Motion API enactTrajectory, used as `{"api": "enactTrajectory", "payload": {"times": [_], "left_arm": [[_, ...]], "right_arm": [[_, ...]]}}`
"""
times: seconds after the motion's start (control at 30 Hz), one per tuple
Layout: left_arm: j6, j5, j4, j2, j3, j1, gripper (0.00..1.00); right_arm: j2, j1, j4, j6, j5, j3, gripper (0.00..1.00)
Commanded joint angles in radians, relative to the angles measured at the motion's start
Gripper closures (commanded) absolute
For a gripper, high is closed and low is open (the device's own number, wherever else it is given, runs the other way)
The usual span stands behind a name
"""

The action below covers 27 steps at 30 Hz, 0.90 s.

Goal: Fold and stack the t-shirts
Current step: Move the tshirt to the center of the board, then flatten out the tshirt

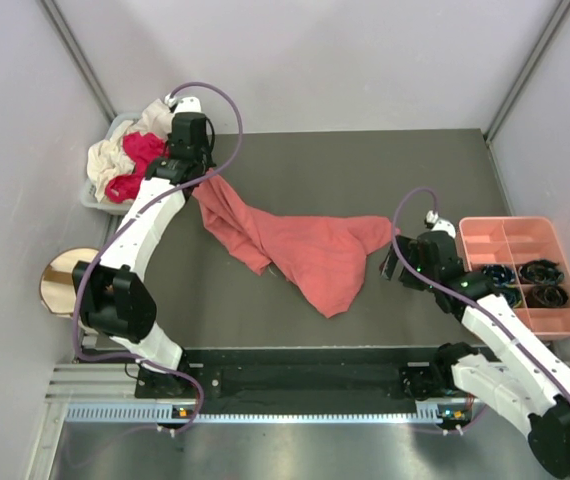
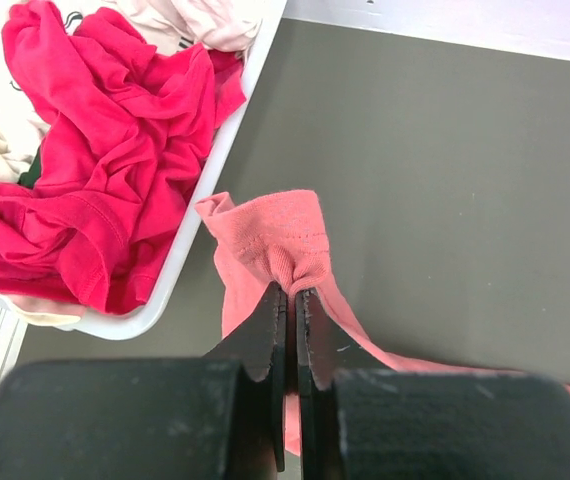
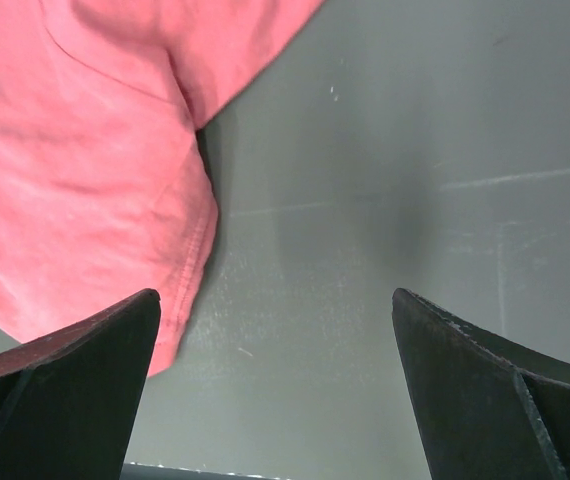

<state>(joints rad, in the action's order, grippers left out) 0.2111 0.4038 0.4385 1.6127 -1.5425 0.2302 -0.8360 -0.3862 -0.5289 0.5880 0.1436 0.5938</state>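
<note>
My grippers are going to lift the t-shirt's ends apart, and the salmon-pink t-shirt (image 1: 320, 259) will pull out into a long hanging piece, because slack folds (image 1: 261, 236) run through its middle.
A large salmon-pink t-shirt (image 1: 310, 250) lies crumpled across the middle of the dark table. My left gripper (image 1: 201, 182) is shut on its far-left corner, and the left wrist view shows the cloth (image 2: 277, 228) bunched between the closed jaws of that gripper (image 2: 292, 290), well above the table. A magenta-red t-shirt (image 2: 105, 150) and a cream-white one (image 2: 190, 20) are heaped in the bin (image 2: 215, 170) beside it. My right gripper (image 1: 391, 264) hovers open at the shirt's right edge. In its wrist view the hem (image 3: 85, 170) lies left of the gripper (image 3: 275, 295), with nothing between the jaws.
The grey bin (image 1: 95, 195) sits at the table's far-left corner. A salmon-pink compartment tray (image 1: 525, 232) with dark items stands at the right edge, close to the right arm. A round tan disc (image 1: 65, 280) lies off the table's left side.
</note>
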Motion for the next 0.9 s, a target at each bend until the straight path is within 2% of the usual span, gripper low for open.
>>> {"api": "enactTrajectory", "payload": {"times": [0.0, 0.23, 0.37, 0.53, 0.73, 0.8, 0.83, 0.87], "left_arm": [[0.011, -0.013, -0.069, -0.050, 0.008, -0.005, 1.00], [0.020, -0.028, -0.075, -0.080, 0.050, -0.005, 1.00], [0.019, -0.022, -0.081, -0.094, 0.081, -0.005, 1.00], [0.014, -0.014, -0.084, -0.114, 0.101, -0.005, 1.00], [0.014, -0.017, -0.087, -0.126, 0.119, -0.005, 1.00], [0.013, -0.016, -0.089, -0.129, 0.127, -0.005, 1.00], [0.013, -0.016, -0.090, -0.129, 0.130, -0.005, 1.00], [0.013, -0.014, -0.090, -0.129, 0.131, -0.005, 1.00]], "right_arm": [[-0.051, -0.008, 0.174, 0.035, -0.056, -0.049, 0.01], [-0.216, -0.008, 0.367, 0.053, -0.114, -0.054, 0.05], [-0.327, -0.010, 0.441, 0.050, -0.139, -0.014, 0.12], [-0.466, -0.008, 0.510, 0.061, -0.214, 0.020, 0.16], [-0.557, -0.010, 0.567, 0.061, -0.240, 0.043, 0.29], [-0.574, -0.010, 0.575, 0.061, -0.251, 0.050, 0.44], [-0.578, -0.010, 0.584, 0.061, -0.256, 0.051, 0.62], [-0.587, -0.008, 0.589, 0.061, -0.259, 0.052, 0.71]]}}
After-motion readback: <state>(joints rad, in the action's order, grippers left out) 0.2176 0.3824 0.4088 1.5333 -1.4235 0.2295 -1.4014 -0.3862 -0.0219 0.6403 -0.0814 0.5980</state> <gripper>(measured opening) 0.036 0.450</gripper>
